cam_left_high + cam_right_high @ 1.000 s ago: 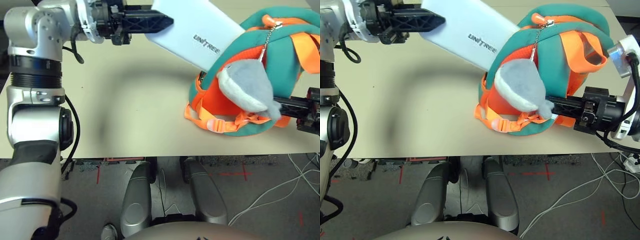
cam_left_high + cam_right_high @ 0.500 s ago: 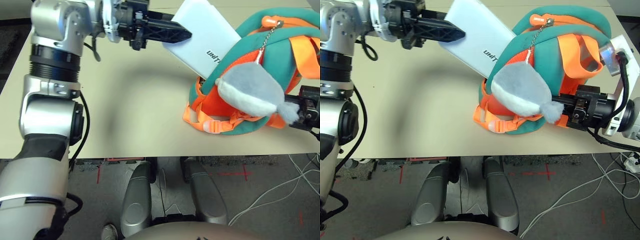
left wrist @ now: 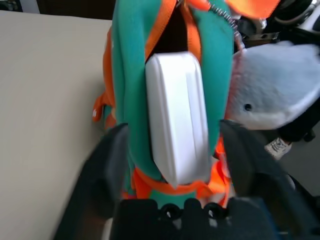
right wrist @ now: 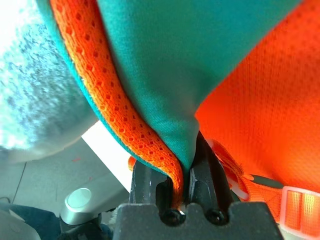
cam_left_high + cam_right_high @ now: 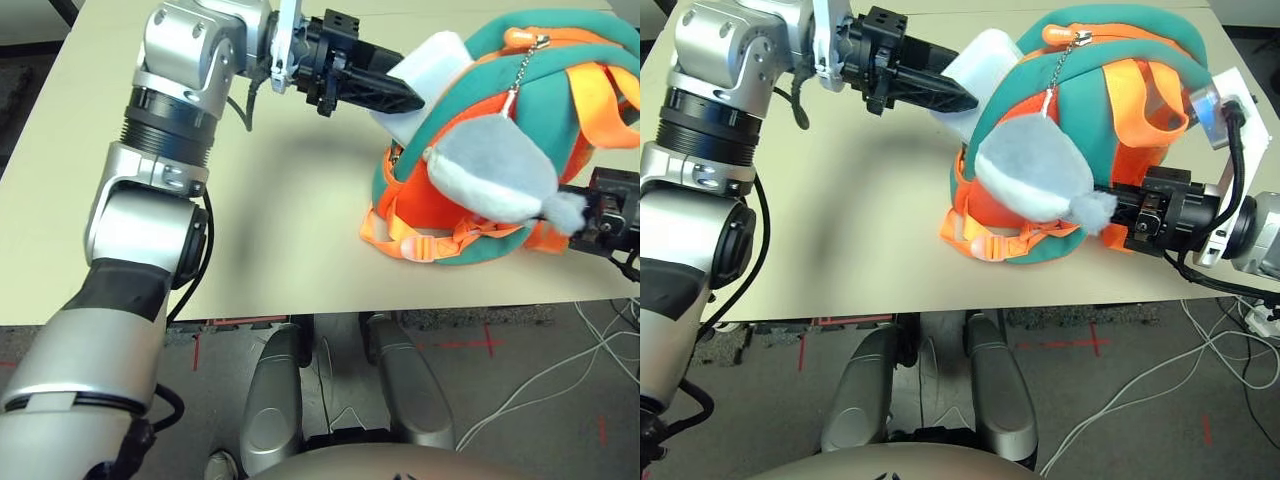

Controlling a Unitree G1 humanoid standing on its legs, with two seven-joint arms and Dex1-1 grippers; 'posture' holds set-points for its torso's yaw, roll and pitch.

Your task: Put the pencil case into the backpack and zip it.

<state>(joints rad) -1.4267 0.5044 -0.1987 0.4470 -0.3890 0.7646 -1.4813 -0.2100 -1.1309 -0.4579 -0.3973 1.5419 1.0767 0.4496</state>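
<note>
The white pencil case (image 5: pixel 432 66) is poking out of the backpack's opening, so my left gripper should push the case all the way in before gripping the grey plush charm (image 5: pixel 492 170) to zip.
The teal and orange backpack (image 5: pixel 470 95) lies on its side at the table's right, its opening facing left. The white pencil case (image 5: pixel 425 62) sits in that opening, with a short end sticking out. In the left wrist view the pencil case (image 3: pixel 177 120) stands between the teal edges. My left gripper (image 5: pixel 405 98) is at the case's outer end, open, one finger (image 3: pixel 107 165) on each side of it and apart from it. My right gripper (image 5: pixel 1140 215) is shut on the backpack's teal and orange edge (image 4: pixel 165 130) at the right. A grey plush charm (image 5: pixel 490 170) hangs on a chain over the front.
Orange straps with a clear buckle (image 5: pixel 420 245) spill toward the table's front edge (image 5: pixel 300 305). The beige tabletop (image 5: pixel 280 200) stretches left of the backpack. White cables (image 5: pixel 1160 390) lie on the floor at the right.
My left gripper has pushed the pencil case deeper into the backpack and opened its fingers off it. The right gripper keeps its hold on the backpack.
</note>
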